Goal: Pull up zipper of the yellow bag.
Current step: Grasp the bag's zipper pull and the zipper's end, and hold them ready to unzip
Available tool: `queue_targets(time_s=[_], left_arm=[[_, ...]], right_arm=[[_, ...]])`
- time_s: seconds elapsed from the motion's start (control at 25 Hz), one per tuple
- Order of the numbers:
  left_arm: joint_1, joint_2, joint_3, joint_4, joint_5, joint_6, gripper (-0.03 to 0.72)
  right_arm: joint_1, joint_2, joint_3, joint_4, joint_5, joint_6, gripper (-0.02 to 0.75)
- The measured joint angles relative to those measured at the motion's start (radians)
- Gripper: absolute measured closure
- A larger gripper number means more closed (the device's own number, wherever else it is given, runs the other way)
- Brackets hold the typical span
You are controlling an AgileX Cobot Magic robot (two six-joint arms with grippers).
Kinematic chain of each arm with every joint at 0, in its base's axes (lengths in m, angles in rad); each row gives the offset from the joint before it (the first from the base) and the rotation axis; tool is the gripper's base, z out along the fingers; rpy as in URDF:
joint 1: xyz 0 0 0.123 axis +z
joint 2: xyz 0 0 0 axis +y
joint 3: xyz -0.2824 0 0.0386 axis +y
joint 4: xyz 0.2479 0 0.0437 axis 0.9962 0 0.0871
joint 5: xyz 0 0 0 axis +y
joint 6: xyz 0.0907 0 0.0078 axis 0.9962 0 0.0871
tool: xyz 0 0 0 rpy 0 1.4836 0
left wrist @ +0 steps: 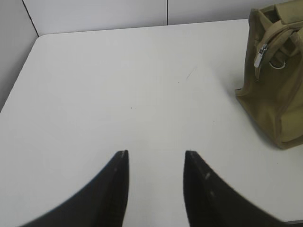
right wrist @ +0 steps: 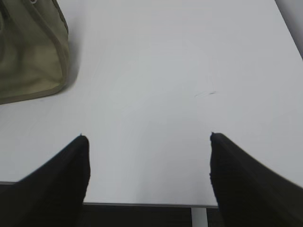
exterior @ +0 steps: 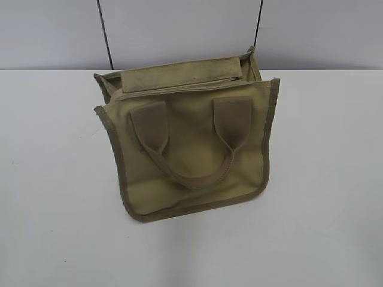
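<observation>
I expect the strip to straighten out past the bag when I pull it, because the end of the strip hangs free down the yellow bag's side (left wrist: 268, 39).
The yellow bag (exterior: 191, 149) stands in the middle of the white table, khaki canvas with olive trim, two strap tabs and a looped handle facing the exterior view. Its zipper (exterior: 179, 88) runs along the top fabric strip. In the left wrist view the bag (left wrist: 277, 90) is at the far right, with a silver metal pull (left wrist: 259, 56) hanging at its side end. In the right wrist view only a bag corner (right wrist: 31, 52) shows at the upper left. My left gripper (left wrist: 156, 153) is open over bare table, well left of the bag. My right gripper (right wrist: 147, 137) is wide open near the table's front edge, right of the bag.
The white table (exterior: 54, 209) has a grey wall panel behind it (exterior: 179, 30). The table's front edge (right wrist: 142, 204) lies under the right gripper. A faint scratch mark (right wrist: 204, 93) is on the surface.
</observation>
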Motion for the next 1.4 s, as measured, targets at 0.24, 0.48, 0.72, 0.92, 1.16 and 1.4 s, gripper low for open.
queue_targets(time_s=[0.24, 0.48, 0.72, 0.92, 1.16, 1.4], left_arm=[[0.000, 0.000, 0.000, 0.000, 0.000, 0.000, 0.393], [0.000, 0.000, 0.000, 0.000, 0.000, 0.000, 0.393], [0.000, 0.000, 0.000, 0.000, 0.000, 0.000, 0.393], [0.000, 0.000, 0.000, 0.000, 0.000, 0.000, 0.393], [0.000, 0.000, 0.000, 0.000, 0.000, 0.000, 0.393], [0.000, 0.020, -0.010, -0.013, -0.018, 0.000, 0.379]], right_arm=[[0.000, 0.000, 0.000, 0.000, 0.000, 0.000, 0.162], [0.000, 0.000, 0.000, 0.000, 0.000, 0.000, 0.162], [0.000, 0.000, 0.000, 0.000, 0.000, 0.000, 0.162], [0.000, 0.000, 0.000, 0.000, 0.000, 0.000, 0.162], [0.000, 0.000, 0.000, 0.000, 0.000, 0.000, 0.162], [0.000, 0.000, 0.000, 0.000, 0.000, 0.000, 0.162]])
